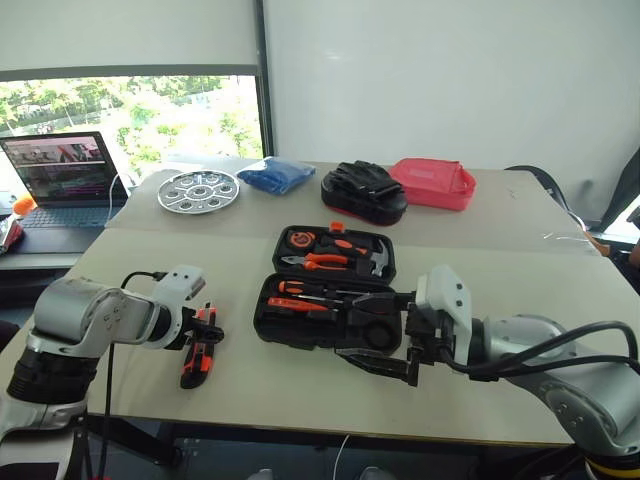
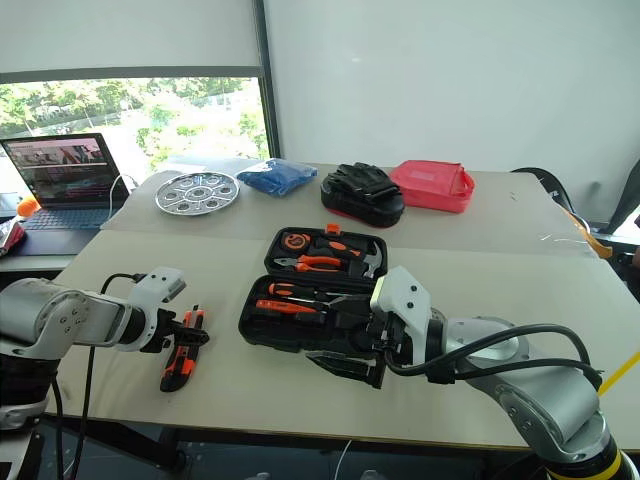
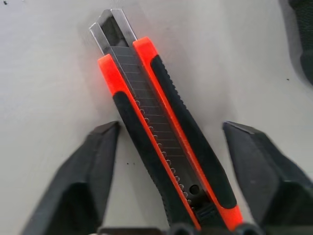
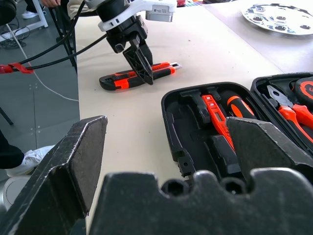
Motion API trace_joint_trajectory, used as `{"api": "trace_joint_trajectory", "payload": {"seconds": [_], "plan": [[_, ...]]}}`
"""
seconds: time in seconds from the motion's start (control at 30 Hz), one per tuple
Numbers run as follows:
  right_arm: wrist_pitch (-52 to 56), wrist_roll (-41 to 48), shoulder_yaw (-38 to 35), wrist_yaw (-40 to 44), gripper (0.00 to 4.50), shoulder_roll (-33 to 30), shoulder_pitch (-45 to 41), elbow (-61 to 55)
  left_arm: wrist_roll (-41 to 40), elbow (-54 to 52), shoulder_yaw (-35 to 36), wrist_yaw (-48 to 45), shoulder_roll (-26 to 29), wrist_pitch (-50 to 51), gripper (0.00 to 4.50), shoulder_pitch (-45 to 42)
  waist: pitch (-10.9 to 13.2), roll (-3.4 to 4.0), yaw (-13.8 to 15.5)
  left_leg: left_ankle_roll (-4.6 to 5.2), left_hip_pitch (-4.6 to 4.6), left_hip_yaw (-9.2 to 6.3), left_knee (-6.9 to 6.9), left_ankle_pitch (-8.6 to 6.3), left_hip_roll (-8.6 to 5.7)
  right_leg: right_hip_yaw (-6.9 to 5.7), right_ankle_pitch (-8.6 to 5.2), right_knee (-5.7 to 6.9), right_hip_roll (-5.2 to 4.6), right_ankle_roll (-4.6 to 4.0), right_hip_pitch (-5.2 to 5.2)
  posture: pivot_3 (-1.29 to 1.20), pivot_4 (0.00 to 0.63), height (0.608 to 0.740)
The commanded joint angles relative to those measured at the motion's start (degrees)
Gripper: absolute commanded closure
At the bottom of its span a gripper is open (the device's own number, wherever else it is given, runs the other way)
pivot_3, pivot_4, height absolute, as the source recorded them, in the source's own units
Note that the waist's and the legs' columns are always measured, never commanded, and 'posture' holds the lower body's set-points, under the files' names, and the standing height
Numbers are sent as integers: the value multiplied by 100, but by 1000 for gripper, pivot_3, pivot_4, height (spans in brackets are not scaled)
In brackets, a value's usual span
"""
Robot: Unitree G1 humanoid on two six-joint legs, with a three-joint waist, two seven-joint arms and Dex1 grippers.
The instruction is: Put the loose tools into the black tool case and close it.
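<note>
The utility knife (image 1: pixel 198 356) should sit at a slant until the robot pushes it down flat, because the empty slot (image 1: pixel 300 333) along the case base's front edge is long and narrow.
The black tool case (image 1: pixel 266 322) lies open in the middle of the table, with orange-and-black tools seated in its lid and base. One loose tool, an orange-and-black utility knife (image 1: pixel 197 357), lies on the table to the left of the case. My left gripper (image 3: pixel 170 126) points down over the knife and is open. Its fingers (image 3: pixel 93 161) stand on either side of the handle with a gap on each side. My right gripper (image 1: pixel 343 325) hovers open at the case's front right, pointing left across its base.
Along the back of the table stand a round silver tray (image 1: pixel 198 191), a blue cloth (image 1: pixel 276 175), a black bundle (image 1: pixel 365 192) and a red pouch (image 1: pixel 433 183). A laptop (image 1: pixel 62 178) sits on a side desk at far left.
</note>
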Motion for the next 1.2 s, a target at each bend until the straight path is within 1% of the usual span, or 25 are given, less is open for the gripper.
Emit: {"api": "trace_joint_trajectory", "payload": {"seconds": [0.03, 0.07, 0.1, 0.23, 0.33, 0.4, 0.47, 0.53, 0.6, 0.73, 0.83, 0.97, 1.03, 1.2], "plan": [[-1, 30, -148, -16, 0, -79, -131, -201, -514, 188, -231, 199, -61, 110, 2506, 160, 0, 1, -3, 0, -1, 0, 0, 0, 0, 0, 0, 0, 0, 0, 0, 0, 150, 740], [5, 48, -163, -14, 0, -90, -151, -208, -538, 223, -224, 268, -58, 110, 2858, 185, -2, 3, -4, 0, 0, 0, 0, 0, 1, 0, 0, 0, 0, 0, 0, 0, 150, 740], [9, 62, -173, -11, 0, -99, -166, -210, -578, 253, -221, 334, -52, 110, 2974, 194, -4, 5, -4, 0, 1, 0, 0, 0, 0, 0, 0, -1, 0, 0, 0, 0, 150, 740], [4, 86, -225, 13, 0, -137, -160, -215, -466, 396, -300, 317, 82, 110, 3025, 113, -12, 16, -9, 0, 2, 2, -1, 0, -1, 1, 0, -2, 1, 0, 1, 0, 150, 740], [-33, 66, -239, 40, 0, -173, -63, -231, -108, 528, -525, -45, 272, -23, 3030, -242, -12, 16, -12, 0, 5, 4, -2, 0, -1, 1, 0, -1, 4, -1, 2, 0, 150, 740], [-5, 151, -272, 81, 0, -210, 23, -253, 244, 539, -1066, -861, 651, -856, 3031, -553, -12, 16, -15, -1, 5, 8, -2, 1, -1, 1, 0, -1, 7, -1, 2, 0, 150, 740], [89, 377, -363, 178, 0, -277, 134, -306, 876, 667, -1634, -1806, 997, -2085, 3033, -867, -11, 15, -17, -2, 3, 16, -3, 2, -2, 1, -1, -1, 9, -2, -1, 0, 150, 740], [126, 598, -477, 301, 0, -386, 259, -399, 1617, 1044, -2126, -2653, 1149, -3317, 3033, -1245, -7, 9, -9, -8, -10, 35, -6, 5, -1, -6, -1, -5, 11, -6, -9, 0, 150, 740], [106, 605, -524, 339, 0, -484, 327, -430, 2272, 1490, -2513, -3526, 1129, -4565, 3033, -1641, -7, 8, 35, -8, -18, 41, -6, 5, -2, -10, -1, -10, 10, -8, -10, 0, 150, 740], [82, 501, -551, 281, 0, -601, 401, -418, 2579, 2267, -2713, -5074, 576, -5647, 3033, -2466, -7, 7, 93, -7, -33, 45, -6, 4, -5, -15, -2, -32, 8, -4, -10, 0, 150, 740], [84, 502, -590, 233, 0, -623, 415, -414, 2902, 2733, -2889, -5982, 108, -6388, 3033, -2934, -7, 7, 105, 0, -45, 46, -5, 1, -4, -15, -1, -41, 8, 1, -13, 0, 150, 740], [133, 561, -683, 75, 0, -638, 527, -531, 3335, 3097, -3289, -7022, -637, -7059, 3033, -3425, -6, 5, 106, 3, -63, 40, 2, 0, -5, -19, -2, -39, 10, 3, -22, 0, 150, 740], [160, 587, -720, -15, 0, -640, 589, -595, 3548, 3162, -3414, -7255, -931, -7257, 3033, -3512, -5, 5, 103, 6, -65, 39, 5, -2, -4, -19, -1, -40, 10, 4, -22, 0, 150, 740], [234, 684, -914, -244, 0, -659, 852, -769, 4234, 3369, -3679, -7274, -1658, -7962, 3033, -3536, -5, 5, 60, 14, -68, 35, 21, -6, -2, -18, -1, -31, 12, 5, -21, 0, 150, 740]]}}
